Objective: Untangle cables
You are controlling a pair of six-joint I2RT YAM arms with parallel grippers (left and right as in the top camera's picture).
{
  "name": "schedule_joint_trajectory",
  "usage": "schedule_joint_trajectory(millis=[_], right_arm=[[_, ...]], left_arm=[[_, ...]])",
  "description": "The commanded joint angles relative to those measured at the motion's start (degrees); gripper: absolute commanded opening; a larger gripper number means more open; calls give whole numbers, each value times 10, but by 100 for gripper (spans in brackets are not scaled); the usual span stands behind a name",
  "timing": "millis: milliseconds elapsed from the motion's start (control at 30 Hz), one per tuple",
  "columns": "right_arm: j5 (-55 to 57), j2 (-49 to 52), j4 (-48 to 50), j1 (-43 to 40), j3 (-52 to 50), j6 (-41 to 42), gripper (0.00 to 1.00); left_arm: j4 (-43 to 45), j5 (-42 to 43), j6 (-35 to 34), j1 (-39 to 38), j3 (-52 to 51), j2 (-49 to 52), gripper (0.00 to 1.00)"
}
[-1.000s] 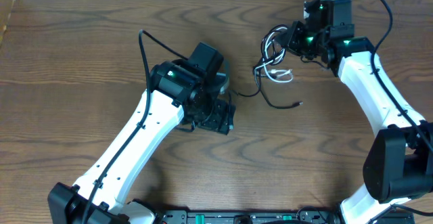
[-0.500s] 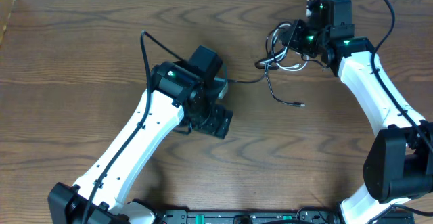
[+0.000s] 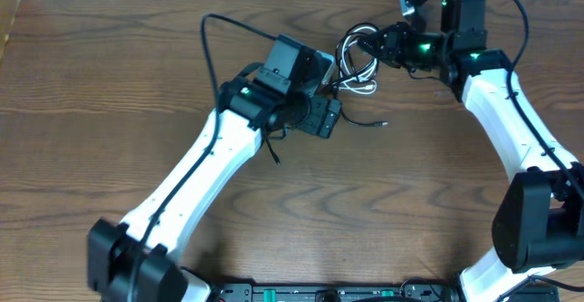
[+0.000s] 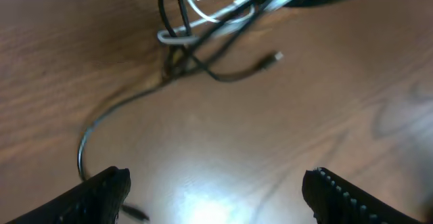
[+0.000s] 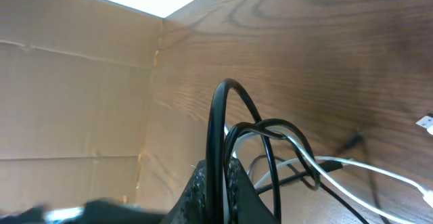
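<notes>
My left gripper will pull, but the white loop (image 4: 168,38) will stay caught around the crossed pieces of black cable (image 4: 226,36), because the loop wraps across them.
The cables (image 3: 354,57) lie tangled at the back of the table, black loops mixed with a short white one (image 3: 363,85). My right gripper (image 3: 381,46) is shut on a black loop (image 5: 218,126), which stands up between its fingers (image 5: 238,187). The white cable (image 5: 352,166) lies looped just left of my right gripper. My left gripper (image 3: 330,118) hovers just left of the tangle, open and with nothing in it. Its wrist view shows the white loop (image 4: 177,37), a black plug end (image 4: 276,57) and a black strand (image 4: 101,124) running down towards its left finger (image 4: 101,193).
A black tail (image 3: 274,149) runs out under the left arm. A loose black plug end (image 3: 381,124) lies right of the left gripper. A cardboard wall (image 5: 74,95) rises at the table's left edge. Each arm carries its own thick black cable.
The left arm has swung up and to the right, its gripper now beside the tangle. The right gripper has carried the bundle a little to the left and back.
</notes>
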Motion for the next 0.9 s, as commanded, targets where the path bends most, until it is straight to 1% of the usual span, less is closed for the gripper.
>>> schedule_joint_trajectory(millis=[0,100,233,267,333,467,633,667,700,767,800,833,867], right_arm=[[-45,-11,2,-7,7,7,1],[-51,-11,7,-7,7,7,1],[-55,-11,11,-5,7,7,1],[-58,-11,11,-4,7,7,1],[-64,-11,13,-4,7,7,1],[-64,-11,13,-4,7,5,1],[-74,-11,17,-4,7,5,1],[-75,-11,17,-4,7,5,1],[-75,-11,17,-4,7,3,1],[-74,-11,17,-4,7,1,1],[-73,-11,17,-4,7,0,1],[-71,-11,17,-4,7,0,1],[-68,-11,17,-4,7,-2,1]], left_arm=[[24,-7,23,0,-9,30,86],[59,-7,23,0,-9,48,87],[97,-7,23,0,-9,63,85],[106,-8,23,0,-9,66,82],[124,-15,23,0,-9,73,80],[156,-42,23,0,-9,87,79],[190,-44,22,0,-9,104,79],[195,-44,20,0,-9,106,75],[198,-44,20,0,-9,107,64],[202,-43,18,0,-9,107,35],[202,-43,18,0,-9,107,13],[202,-40,17,0,-9,106,8],[201,-34,16,0,-9,105,7]])
